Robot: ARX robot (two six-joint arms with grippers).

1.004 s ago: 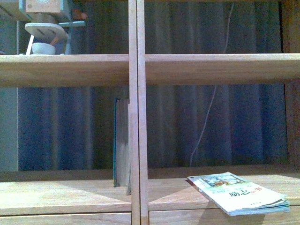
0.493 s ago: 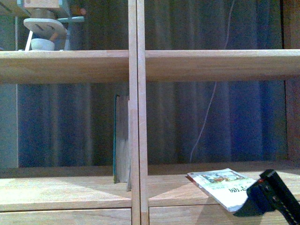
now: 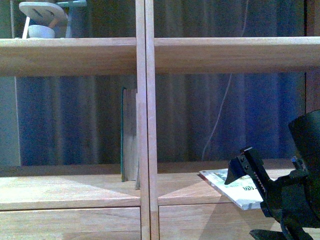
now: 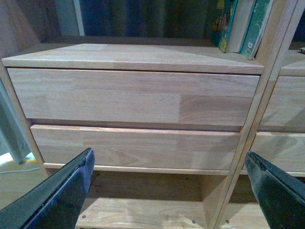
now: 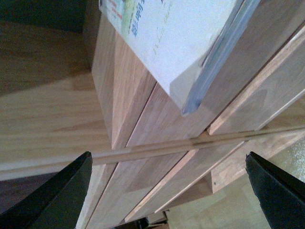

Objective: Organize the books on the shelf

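Observation:
The white-and-blue paperback (image 3: 234, 187) will stay flat when I lift it by its end, because the paperback's corner (image 3: 251, 205) sticks straight out past the board's edge.
The light-wood shelf (image 3: 145, 100) fills the front view. A teal book (image 3: 129, 135) stands upright against the central divider in the left compartment. The white-and-blue paperback (image 3: 222, 181) lies flat on the board of the right compartment. My right gripper (image 3: 246, 200) is open just in front of it and hides its near end. In the right wrist view the paperback (image 5: 176, 38) has one corner over the board's edge, beyond my open right gripper (image 5: 169, 162). My left gripper (image 4: 169, 162) is open and empty, lower down before the drawer fronts (image 4: 133, 95). The teal book (image 4: 238, 24) stands above them.
A dark blue curtain (image 3: 75, 120) and a hanging cable (image 3: 220, 120) show through the open back. A pale grey ornament (image 3: 42, 15) sits on the upper left board. Below the drawers is another open compartment (image 4: 143, 210). Pale floor (image 5: 248, 205) lies under the shelf.
My right gripper has risen into the front view from the lower right and now covers the near end of the paperback. The shelf boards sit higher in the picture than before.

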